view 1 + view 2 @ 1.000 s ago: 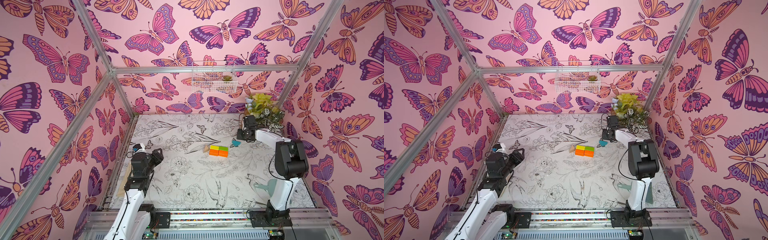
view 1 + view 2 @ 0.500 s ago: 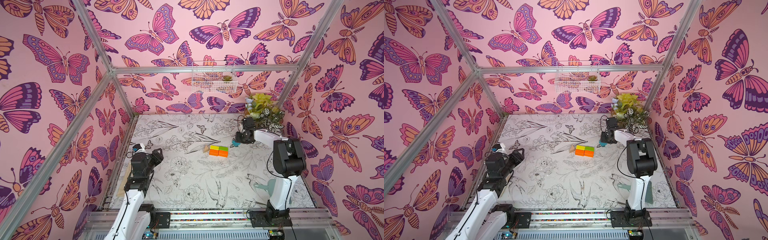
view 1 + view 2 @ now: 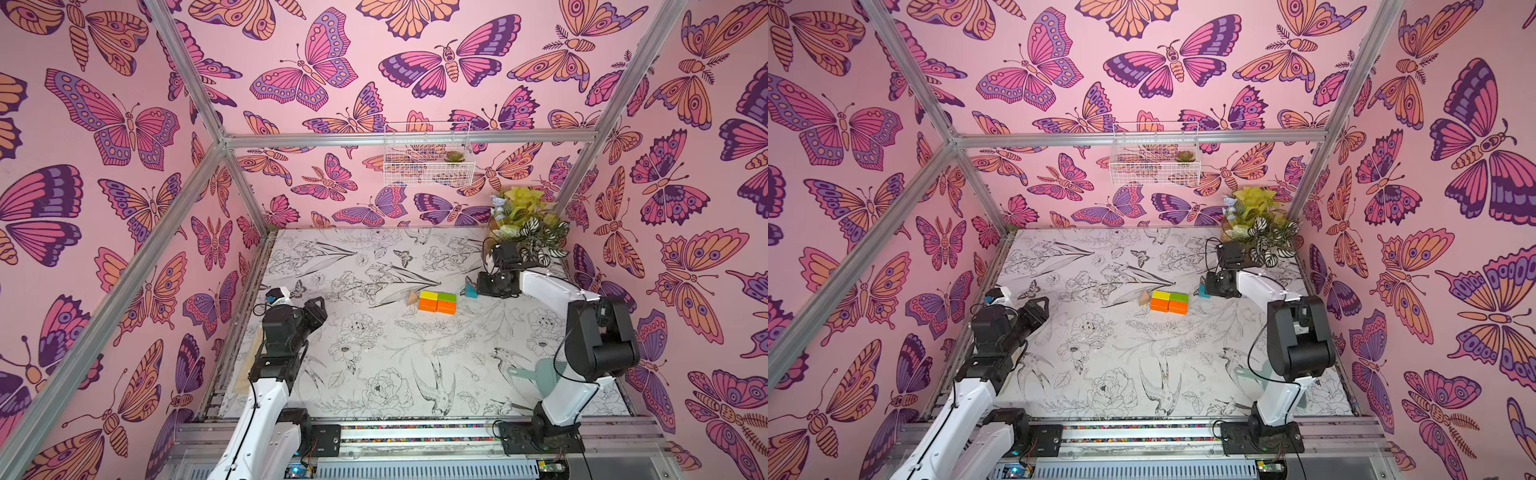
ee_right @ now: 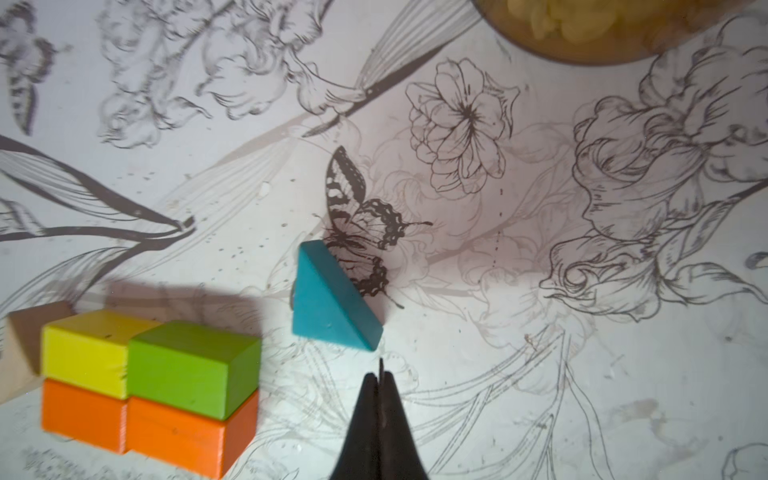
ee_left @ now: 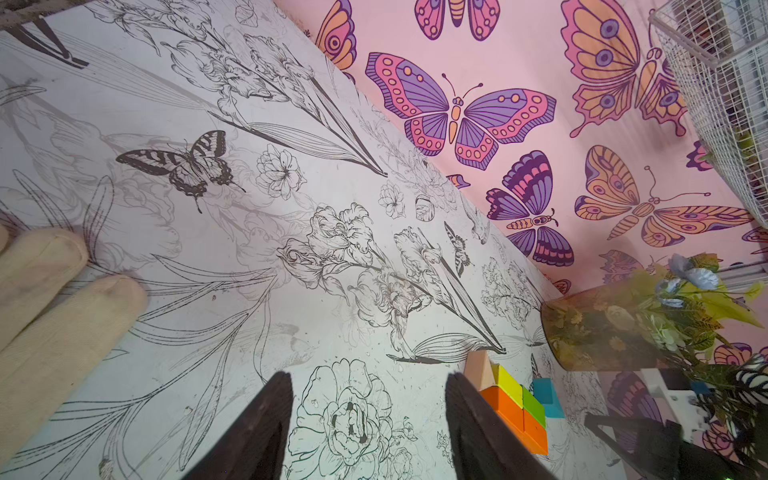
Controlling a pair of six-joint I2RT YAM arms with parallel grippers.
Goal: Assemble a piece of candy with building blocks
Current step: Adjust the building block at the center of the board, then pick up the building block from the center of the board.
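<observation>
I can see the teal triangle (image 4: 332,308) lying crooked and away from the green brick. I should open my right gripper, put its fingers on both sides of the triangle and pull it to the brick's end (image 4: 244,376).
Yellow (image 3: 429,296), green (image 3: 446,297) and two orange building blocks (image 3: 437,306) form a rectangle mid-table in both top views. The tan triangle (image 3: 412,297) touches its left end. The teal triangle (image 3: 470,290) lies apart from the right end, a small gap from the green brick (image 4: 187,361). My right gripper (image 4: 380,374) is shut and empty, its tip just short of the teal triangle (image 4: 328,299). My left gripper (image 5: 368,376) stands open and empty over the mat at the left side (image 3: 318,305), far from the blocks (image 5: 509,399).
A potted plant (image 3: 523,224) stands in the back right corner, close behind the right gripper. A white wire basket (image 3: 428,160) hangs on the back wall. A pale green scoop (image 3: 540,374) lies under the right arm's elbow. Cream padded shapes (image 5: 50,299) show in the left wrist view.
The right arm has shifted a little toward the table's front, its shut gripper staying beside the teal triangle. The left arm and the other blocks have not moved, but the teal triangle has shifted a little toward the front.
</observation>
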